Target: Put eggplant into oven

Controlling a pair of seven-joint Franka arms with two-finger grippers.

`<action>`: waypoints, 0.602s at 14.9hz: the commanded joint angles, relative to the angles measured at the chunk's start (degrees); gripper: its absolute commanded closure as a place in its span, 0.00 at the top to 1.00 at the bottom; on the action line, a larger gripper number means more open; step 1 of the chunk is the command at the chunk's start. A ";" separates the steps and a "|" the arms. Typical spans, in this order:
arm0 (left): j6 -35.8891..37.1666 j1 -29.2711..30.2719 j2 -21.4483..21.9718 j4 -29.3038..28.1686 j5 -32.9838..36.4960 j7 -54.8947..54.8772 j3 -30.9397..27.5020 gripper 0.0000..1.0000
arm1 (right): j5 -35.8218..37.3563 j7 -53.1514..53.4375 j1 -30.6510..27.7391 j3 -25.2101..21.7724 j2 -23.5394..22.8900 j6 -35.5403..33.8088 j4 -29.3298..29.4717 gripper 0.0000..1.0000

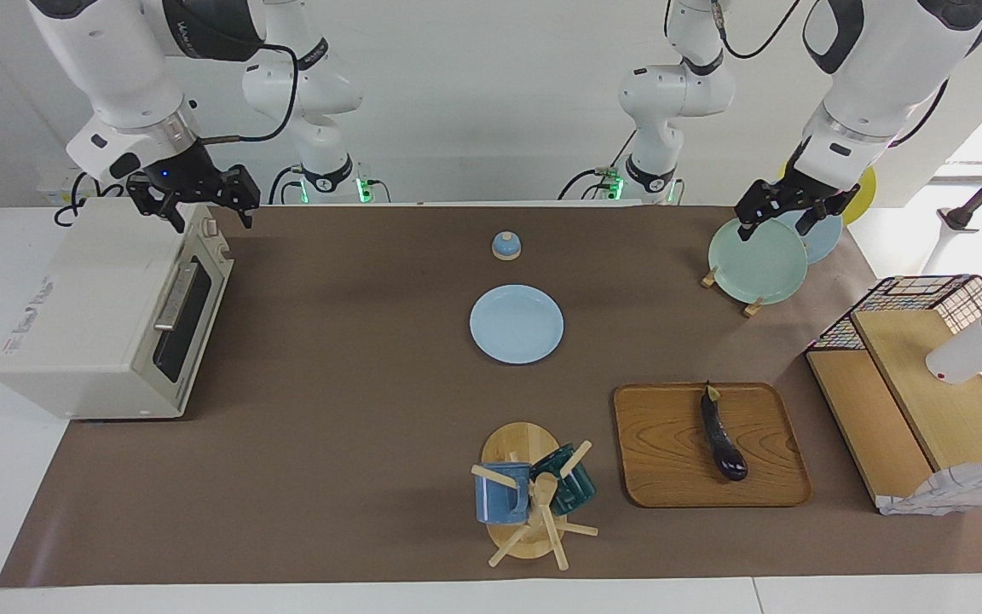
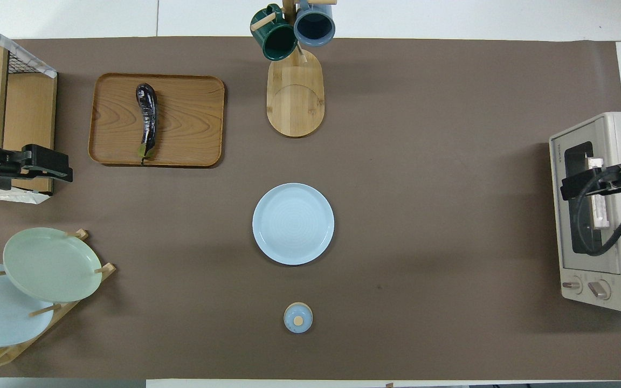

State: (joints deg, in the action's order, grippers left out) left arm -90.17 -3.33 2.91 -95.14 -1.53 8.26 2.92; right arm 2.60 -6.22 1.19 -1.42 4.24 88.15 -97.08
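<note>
The door will swing down and out toward the tabletop when the robot opens it, because the oven's handle runs along the upper edge of the oven door.
The dark purple eggplant lies on a wooden tray toward the left arm's end of the table, its green stem tip pointing toward the robots. It also shows in the overhead view. The cream-white oven stands at the right arm's end with its dark glass door shut, and shows in the overhead view too. My right gripper hangs open and empty over the oven's top front edge. My left gripper hangs open and empty by the near-robot end of the wire-and-wood shelf.
A light blue plate lies mid-table, with a small blue lidded jar nearer the robots. A mug tree holds a blue and a green mug beside the tray. A rack of plates and a wire-and-wood shelf stand at the left arm's end.
</note>
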 commanded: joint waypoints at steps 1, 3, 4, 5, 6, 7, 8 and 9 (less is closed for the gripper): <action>-2.45 -0.71 0.78 -1.36 -0.76 0.18 -0.63 1.00 | 0.73 -2.22 0.13 0.11 0.77 0.45 -0.74 0.16; -3.78 -0.62 0.69 -1.53 -0.93 0.35 -0.55 1.00 | 0.82 -6.49 -0.66 -0.42 1.73 3.68 -3.72 0.00; -3.96 -0.45 0.26 -1.45 -1.20 0.18 -0.55 1.00 | 1.08 -8.35 -0.66 -0.60 2.61 5.35 -5.74 0.00; -4.48 -0.27 -0.36 -1.19 -1.72 0.09 -0.55 1.00 | 2.22 -8.28 -0.57 -0.68 2.97 8.07 -7.84 0.00; -5.53 -0.10 -1.58 -0.92 -2.60 0.00 -0.63 1.00 | 4.49 -7.15 -0.83 -0.68 3.06 11.05 -10.39 0.00; -6.58 -0.10 -2.99 -0.92 -2.61 -0.52 -0.63 1.00 | 5.73 -4.97 -1.79 -0.77 3.14 13.08 -11.72 0.00; -7.99 -0.18 -4.13 -0.92 -2.61 -0.61 -0.63 1.00 | 6.88 -2.33 -1.89 -0.77 2.97 13.54 -12.25 0.00; -9.48 -0.18 -6.32 -0.57 -2.61 -0.61 -0.63 1.00 | 8.89 1.43 -1.89 -0.69 2.53 13.81 -12.61 0.00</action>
State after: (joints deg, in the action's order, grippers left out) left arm -96.32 -3.33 0.10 -95.72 -3.05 8.23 2.75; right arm 8.59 -9.69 0.05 -2.52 5.10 99.75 -106.20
